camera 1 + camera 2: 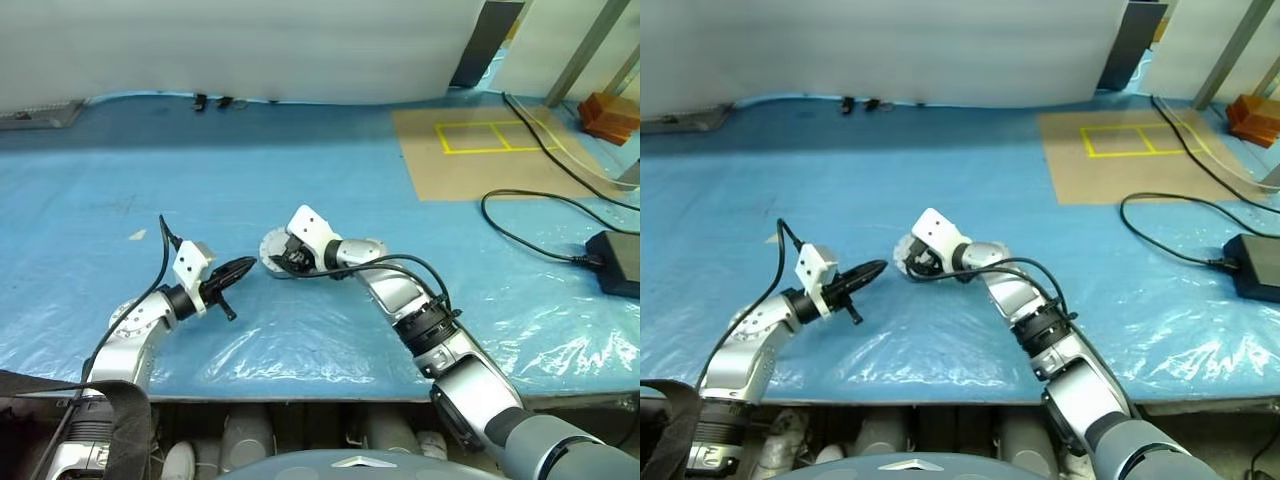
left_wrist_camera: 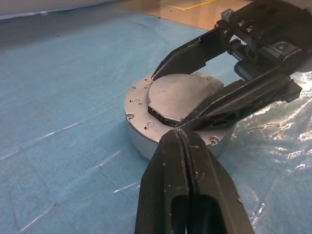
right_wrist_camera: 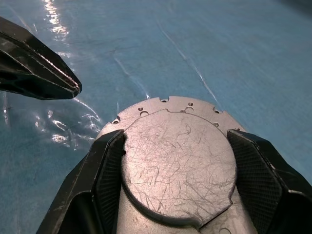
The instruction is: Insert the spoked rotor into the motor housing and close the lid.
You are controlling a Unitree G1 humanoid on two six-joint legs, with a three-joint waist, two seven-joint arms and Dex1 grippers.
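Observation:
The lid's raised middle (image 3: 178,161) is the only part between my right gripper's fingers and my left gripper is still clear of the lid, so my left gripper should next move in to the housing (image 2: 223,145) while my right gripper stays at the lid.
The motor housing (image 2: 141,136) sits on the blue sheet in the middle of the table (image 1: 272,248). Its lid (image 3: 178,161) lies almost flat on top, plain scratched face up, with a dark socket in the side of its raised middle. My right gripper (image 3: 178,136) reaches over it from the right, jaws wide, one finger against each side of the lid's raised middle. My left gripper (image 2: 179,130) is shut and empty, its tip (image 1: 248,266) just left of the housing and a little apart from it. The spoked rotor is hidden.
Blue plastic sheeting (image 1: 300,180) covers the table. A black power brick (image 1: 615,262) with its cable lies at the right. A brown board with a yellow taped square (image 1: 480,150) is at the back right, and an orange block (image 1: 610,115) sits beyond it. The table's front edge is close below my arms.

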